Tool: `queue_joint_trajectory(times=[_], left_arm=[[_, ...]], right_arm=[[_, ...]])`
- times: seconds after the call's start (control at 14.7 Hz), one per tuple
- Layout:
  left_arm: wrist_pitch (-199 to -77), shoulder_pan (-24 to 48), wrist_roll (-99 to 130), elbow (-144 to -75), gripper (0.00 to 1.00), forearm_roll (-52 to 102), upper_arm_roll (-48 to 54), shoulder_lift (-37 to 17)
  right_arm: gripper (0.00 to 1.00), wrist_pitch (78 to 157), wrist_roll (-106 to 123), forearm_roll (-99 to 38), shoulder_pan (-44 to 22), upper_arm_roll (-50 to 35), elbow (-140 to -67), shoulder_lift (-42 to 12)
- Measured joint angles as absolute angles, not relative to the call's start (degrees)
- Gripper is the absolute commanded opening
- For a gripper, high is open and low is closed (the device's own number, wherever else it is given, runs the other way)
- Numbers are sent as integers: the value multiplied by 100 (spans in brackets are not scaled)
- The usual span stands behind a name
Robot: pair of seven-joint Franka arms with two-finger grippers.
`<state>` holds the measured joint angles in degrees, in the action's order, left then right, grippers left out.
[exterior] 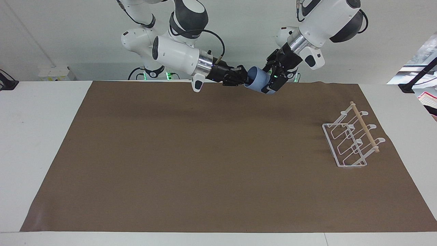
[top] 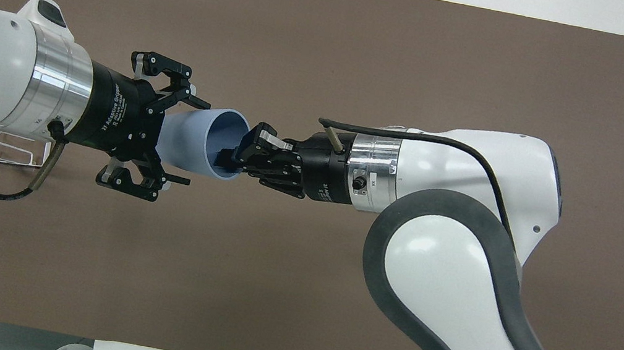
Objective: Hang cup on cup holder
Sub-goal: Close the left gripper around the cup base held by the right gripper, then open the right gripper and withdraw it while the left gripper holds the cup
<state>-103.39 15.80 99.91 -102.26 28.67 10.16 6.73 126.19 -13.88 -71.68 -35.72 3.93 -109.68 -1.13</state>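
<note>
Next, I take the cup's base end (top: 172,138) with my left gripper, because my right gripper's finger is inside the cup's opening (top: 225,135). Then I should open my right gripper and back it out.
The light-blue cup (exterior: 258,80) is held on its side in the air over the mat, a little left of centre in the overhead view. My right gripper (exterior: 247,80) is shut on the cup's rim, one finger inside the mouth; it also shows in the overhead view (top: 230,156). My left gripper (exterior: 273,81) is open, its fingers (top: 193,100) astride the cup's (top: 202,139) base end, still spread apart. The white wire cup holder (exterior: 351,141) with its wooden dowel stands on the mat toward the left arm's end. In the overhead view it (top: 3,150) is mostly hidden under the left arm.
A brown mat (exterior: 205,153) covers most of the white table (exterior: 41,136). Nothing else stands on the mat besides the cup holder.
</note>
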Motion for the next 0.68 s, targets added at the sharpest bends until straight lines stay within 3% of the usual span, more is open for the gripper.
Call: queue_joint_trajectory(times=[0.14, 0.2, 0.27, 0.41, 0.48, 0.54, 0.61, 0.68], left_arm=[[-10389, 1630, 9962, -10241, 17, 2867, 1017, 673], [-10409, 1637, 9919, -10240, 5, 2856, 1019, 673], [-10435, 1643, 9916, -10241, 0, 2857, 1020, 674], [-10451, 1648, 9907, -10242, 0, 2857, 1020, 674], [-10451, 1649, 9897, -10242, 0, 2856, 1019, 674], [-10452, 1649, 9892, -10242, 0, 2856, 1019, 674], [-10452, 1651, 9830, -10242, 0, 2856, 1020, 675], [-10452, 1655, 9772, -10242, 0, 2856, 1020, 674]], right_arm=[[1, 12619, -1388, -7168, -3572, 393, -10968, -113], [1, 12621, -1392, -7169, -3569, 395, -10976, -113], [1, 12623, -1401, -7184, -3564, 397, -10976, -114], [1, 12623, -1401, -7185, -3563, 401, -10975, -113], [8, 12623, -1401, -7185, -3563, 401, -10975, -113], [40, 12622, -1401, -7185, -3563, 401, -10975, -113], [99, 12617, -1401, -7184, -3564, 401, -10976, -114], [99, 12611, -1401, -7184, -3564, 401, -10977, -114]])
